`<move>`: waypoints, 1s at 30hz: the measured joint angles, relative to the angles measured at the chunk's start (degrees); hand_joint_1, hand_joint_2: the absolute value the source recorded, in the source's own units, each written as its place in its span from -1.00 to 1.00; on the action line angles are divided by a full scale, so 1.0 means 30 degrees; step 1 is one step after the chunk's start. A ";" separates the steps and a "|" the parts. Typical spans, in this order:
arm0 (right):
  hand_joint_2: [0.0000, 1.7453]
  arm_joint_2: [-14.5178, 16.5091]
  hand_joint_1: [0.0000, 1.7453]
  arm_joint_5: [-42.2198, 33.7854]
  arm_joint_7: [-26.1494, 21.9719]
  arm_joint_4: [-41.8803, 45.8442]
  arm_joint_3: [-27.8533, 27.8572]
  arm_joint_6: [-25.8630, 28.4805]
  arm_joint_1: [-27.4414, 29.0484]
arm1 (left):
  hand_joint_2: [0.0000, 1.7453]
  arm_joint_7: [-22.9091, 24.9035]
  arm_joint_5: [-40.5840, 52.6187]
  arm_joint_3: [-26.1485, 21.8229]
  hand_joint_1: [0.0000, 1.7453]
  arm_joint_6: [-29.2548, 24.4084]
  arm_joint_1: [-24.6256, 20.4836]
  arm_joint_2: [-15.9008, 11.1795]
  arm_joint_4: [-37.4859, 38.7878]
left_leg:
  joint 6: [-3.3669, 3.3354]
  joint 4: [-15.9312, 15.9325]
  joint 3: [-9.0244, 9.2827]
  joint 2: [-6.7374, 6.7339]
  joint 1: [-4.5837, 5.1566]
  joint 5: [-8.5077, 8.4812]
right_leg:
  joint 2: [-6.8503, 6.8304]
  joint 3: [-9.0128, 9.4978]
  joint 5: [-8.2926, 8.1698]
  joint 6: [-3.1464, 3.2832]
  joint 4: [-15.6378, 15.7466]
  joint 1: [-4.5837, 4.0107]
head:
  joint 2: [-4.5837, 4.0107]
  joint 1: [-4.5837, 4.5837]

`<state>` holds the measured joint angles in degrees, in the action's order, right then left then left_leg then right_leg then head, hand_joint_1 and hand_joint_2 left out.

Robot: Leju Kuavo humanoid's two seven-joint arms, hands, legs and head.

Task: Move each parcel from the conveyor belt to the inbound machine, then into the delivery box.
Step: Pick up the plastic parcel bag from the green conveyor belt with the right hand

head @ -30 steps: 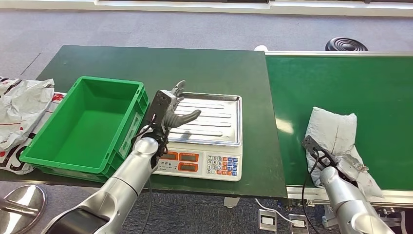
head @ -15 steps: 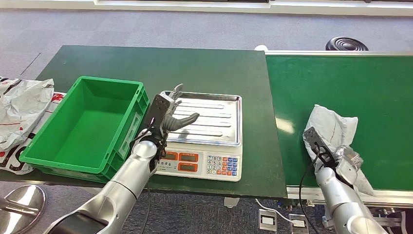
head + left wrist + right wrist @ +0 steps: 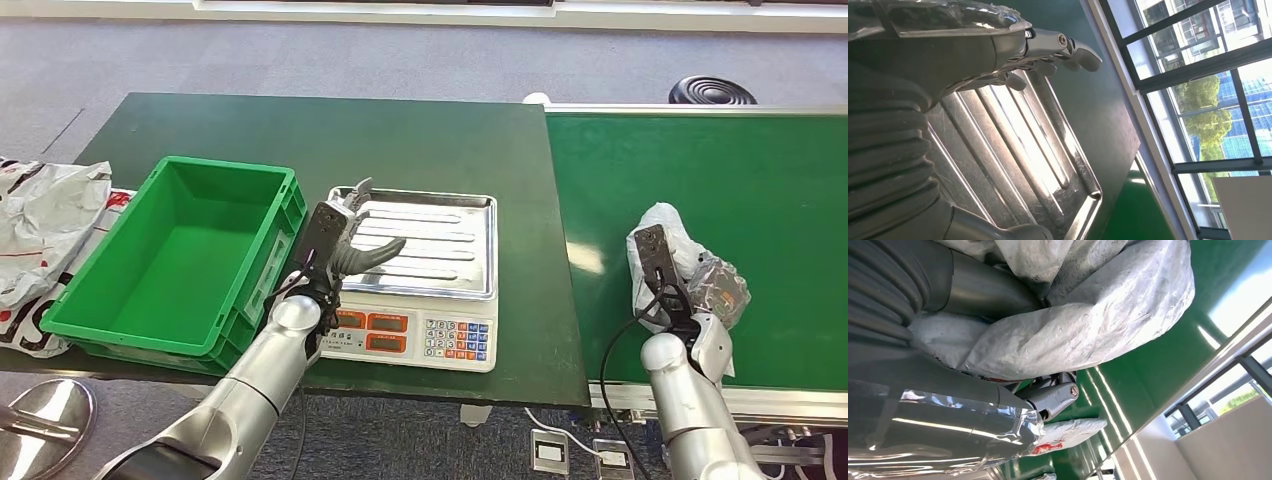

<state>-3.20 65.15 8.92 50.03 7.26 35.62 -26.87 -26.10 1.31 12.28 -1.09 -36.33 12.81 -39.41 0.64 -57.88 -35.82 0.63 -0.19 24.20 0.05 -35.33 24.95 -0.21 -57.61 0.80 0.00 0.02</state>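
Note:
The white crumpled parcel [image 3: 664,222] bunches [image 3: 638,276] around my right gripper, but my left gripper is the one that will take it to the green box.
A white crumpled parcel [image 3: 668,240] is bunched up in my right hand [image 3: 690,292], raised a little off the green conveyor belt [image 3: 740,170] near its front left part. In the right wrist view the parcel [image 3: 1078,325] bulges over the fingers [image 3: 1054,396] curled under it. My left hand [image 3: 345,238] hovers with fingers spread and nothing in it over the left side of the scale's steel tray [image 3: 450,250]. The left wrist view has the fingers [image 3: 1058,45] above the ribbed tray [image 3: 1023,150]. The green delivery box [image 3: 170,250] stands left of the scale.
The scale and the box sit on a dark green table [image 3: 400,130]. White plastic bags [image 3: 40,220] lie left of the box. Another white parcel [image 3: 1073,432] lies farther along the belt in the right wrist view. A black round object [image 3: 710,92] stands behind the conveyor.
My right hand, already closed on the parcel, has lifted it off the belt. The left hand sank slightly toward the tray.

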 joint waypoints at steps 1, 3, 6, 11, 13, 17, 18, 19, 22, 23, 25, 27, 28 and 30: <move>1.00 0.0020 1.00 0.0000 0.0000 0.0104 -0.0002 -0.0002 0.0032 | 1.00 0.0000 0.0002 0.0000 -1.00 0.0000 0.0000 0.0000 0.0002 | 0.0000 0.0000 0.0000 -0.0001 0.0000 0.0000 | 0.0001 0.0000 0.0000 0.0000 0.0000 0.0000 | 0.0000 0.0000; 1.00 0.0047 1.00 -0.0002 0.0000 0.0269 -0.0002 -0.0005 0.0085 | 1.00 0.0000 0.0002 0.0000 -1.00 0.0000 0.0000 0.0000 0.0007 | 0.0000 0.0000 0.0000 0.0000 0.0001 0.0000 | 0.0001 0.0000 0.0000 0.0000 0.0000 0.0001 | 0.0000 0.0000; 1.00 0.0089 1.00 -0.0005 0.0000 0.0433 -0.0002 -0.0007 0.0146 | 1.00 0.0000 0.0002 0.0000 -1.00 -0.0006 0.0000 0.0000 0.0031 | 0.0000 0.0000 0.0000 0.0000 0.0000 0.0000 | 0.0000 -0.0001 0.0000 0.0000 0.0000 0.0000 | 0.0000 0.0000; 1.00 0.0138 1.00 -0.0005 0.0002 0.0597 -0.0002 -0.0011 0.0231 | 1.00 0.0000 0.0002 0.0000 -1.00 -0.0005 0.0000 0.0000 0.0040 | 0.0000 0.0000 0.0001 0.0000 0.0000 0.0000 | 0.0000 -0.0002 0.0000 0.0000 0.0000 -0.0001 | 0.0000 0.0000; 1.00 0.0157 1.00 -0.0078 -0.0123 0.0655 -0.0005 0.0067 0.0246 | 1.00 -0.0015 0.0004 0.0000 -1.00 -0.0005 -0.0001 0.0000 0.0045 | 0.0000 0.0001 -0.0001 0.0000 0.0000 0.0000 | 0.0000 -0.0001 0.0000 0.0000 0.0000 -0.0001 | 0.0000 0.0000; 1.00 0.0202 1.00 -0.0588 -0.1281 0.0945 -0.0308 0.0938 0.0003 | 1.00 -0.0189 0.0211 0.0000 -1.00 -0.0095 -0.0221 0.0015 0.0255 | 0.0001 0.0000 -0.0009 -0.0005 0.0001 -0.0002 | 0.0008 -0.0009 -0.0003 0.0000 -0.0007 0.0001 | 0.0000 0.0000; 1.00 0.0219 1.00 -0.0627 -0.1560 0.1116 -0.0426 0.1121 -0.0163 | 1.00 -0.0248 0.0282 0.0000 -1.00 -0.0129 -0.0367 0.0031 0.0370 | 0.0001 0.0000 -0.0008 -0.0009 0.0002 -0.0003 | 0.0011 -0.0013 -0.0005 0.0000 -0.0007 0.0002 | 0.0000 0.0000; 1.00 0.0244 1.00 -0.0641 -0.1826 0.1348 -0.0512 0.1253 -0.0341 | 1.00 -0.0322 0.0337 0.0000 -1.00 -0.0158 -0.0531 0.0051 0.0501 | 0.0001 -0.0001 -0.0007 -0.0012 0.0002 -0.0005 | 0.0013 -0.0015 -0.0006 0.0000 -0.0007 0.0002 | 0.0000 0.0000; 1.00 0.0333 1.00 -0.0552 -0.2833 0.2260 -0.0563 0.1408 -0.0811 | 1.00 -0.0552 0.0466 0.0000 -1.00 -0.0195 -0.0953 0.0113 0.0882 | 0.0001 -0.0001 -0.0006 -0.0011 0.0001 -0.0009 | 0.0009 -0.0014 -0.0006 0.0000 -0.0007 0.0001 | 0.0000 0.0000; 1.00 0.0353 1.00 -0.0484 -0.3141 0.2537 -0.0563 0.1417 -0.0951 | 1.00 -0.0614 0.0510 0.0000 -1.00 -0.0201 -0.1051 0.0128 0.0991 | 0.0002 -0.0001 -0.0006 -0.0011 0.0001 -0.0010 | 0.0009 -0.0013 -0.0006 0.0000 -0.0007 0.0000 | 0.0000 0.0000; 1.00 0.0384 1.00 -0.0260 -0.3573 0.2980 -0.0563 0.1428 -0.1209 | 1.00 -0.0729 0.0579 0.0000 -1.00 -0.0206 -0.1208 0.0160 0.1184 | 0.0002 -0.0001 -0.0007 -0.0011 0.0001 -0.0010 | 0.0009 -0.0014 -0.0006 0.0000 -0.0008 0.0000 | 0.0000 0.0000; 1.00 0.0426 1.00 0.0189 -0.3814 0.3362 -0.0563 0.1430 -0.1546 | 1.00 -0.0865 0.0665 0.0000 -1.00 -0.0217 -0.1354 0.0202 0.1355 | 0.0002 -0.0001 -0.0009 -0.0012 0.0003 -0.0010 | 0.0011 -0.0015 -0.0006 0.0000 -0.0010 0.0002 | 0.0000 0.0000; 1.00 0.0439 1.00 0.0421 -0.3807 0.3497 -0.0570 0.1402 -0.1831 | 1.00 -0.0931 0.0714 0.0000 -1.00 -0.0222 -0.1429 0.0220 0.1437 | 0.0002 -0.0001 -0.0011 -0.0015 0.0005 -0.0009 | 0.0014 -0.0018 -0.0006 -0.0001 -0.0012 0.0005 | 0.0000 0.0000; 1.00 0.0349 1.00 0.0621 -0.3420 0.3608 -0.0716 0.1238 -0.2665 | 1.00 -0.1033 0.0825 0.0000 -1.00 -0.0226 -0.1575 0.0264 0.1589 | 0.0001 -0.0001 -0.0011 -0.0022 0.0009 -0.0010 | 0.0021 -0.0024 -0.0008 -0.0003 -0.0014 0.0009 | 0.0000 0.0000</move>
<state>-2.15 67.01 -1.34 60.86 5.11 39.33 -34.87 -29.20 3.78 12.28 -1.77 -41.05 13.60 -34.65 0.64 -57.88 -35.86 0.56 -0.16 24.16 0.12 -35.41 24.92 -0.22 -57.65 0.83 0.00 0.02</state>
